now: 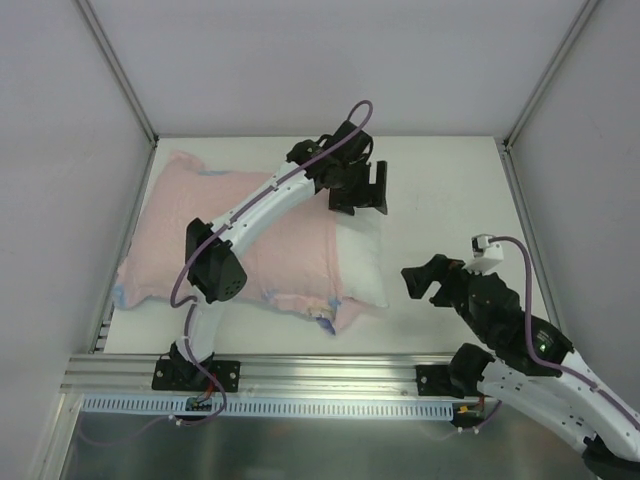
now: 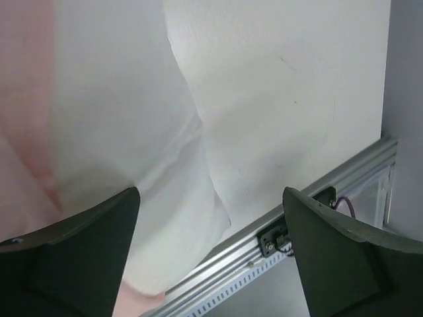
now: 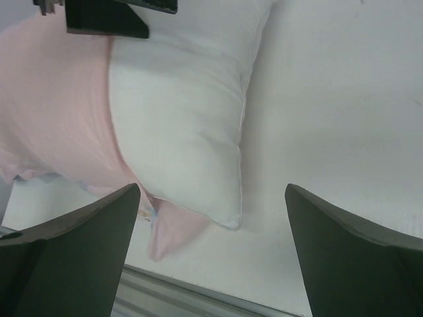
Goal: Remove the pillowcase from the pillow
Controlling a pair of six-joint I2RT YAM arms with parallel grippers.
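The pillow's white end (image 1: 360, 258) has my left gripper hovering over it, so my right gripper should pinch that end while my left gripper moves back to pull the pink pillowcase (image 1: 168, 235).
The white pillow (image 1: 358, 255) lies on the table, its right end bare and the rest inside the pink pillowcase (image 1: 200, 235). My left gripper (image 1: 365, 190) hovers open over the pillow's bare far right corner, holding nothing. In the left wrist view the pillow (image 2: 132, 119) fills the left and the pillowcase (image 2: 20, 132) shows at the far left edge. My right gripper (image 1: 428, 278) is open and empty, to the right of the pillow's near right corner. The right wrist view shows the pillow (image 3: 185, 105) and the pillowcase (image 3: 53, 99) with its loose flap (image 3: 165, 231).
White table (image 1: 450, 200) with walls at the back and both sides. An aluminium rail (image 1: 330, 375) runs along the near edge. The left arm's links (image 1: 250, 215) lie across the pillowcase.
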